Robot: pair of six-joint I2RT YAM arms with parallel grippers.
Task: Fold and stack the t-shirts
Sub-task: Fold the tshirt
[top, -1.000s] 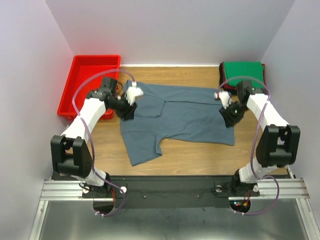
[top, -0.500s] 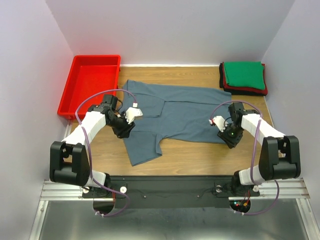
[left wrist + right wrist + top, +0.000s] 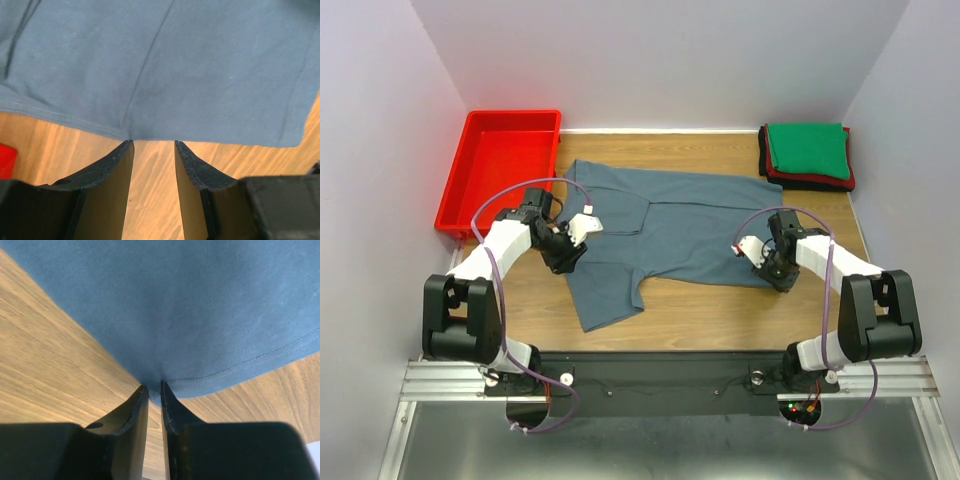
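The robot's right gripper has hold of the t-shirt's hem corner and the shoulder seam is lying loose, so next the left gripper pinches the sleeve edge next to it before the robot folds.
A slate blue-grey t-shirt lies partly folded on the wooden table, its far side turned in and one sleeve pointing toward the near edge. My left gripper is low at the shirt's left side. In the left wrist view it is open, its tips hovering just over the edge of the shirt, with bare wood between the fingers. My right gripper sits at the shirt's near right corner. The right wrist view shows it shut on a pinch of the hem of the shirt.
A stack of folded shirts sits at the back right, a green one on top and red and black edges below. A red plastic tray stands at the back left, near my left arm. Walls close in on three sides.
Both arms drew back from the shirt's middle toward its near side and dropped low. The right jaws narrowed onto the hem corner. The left jaws kept their width.
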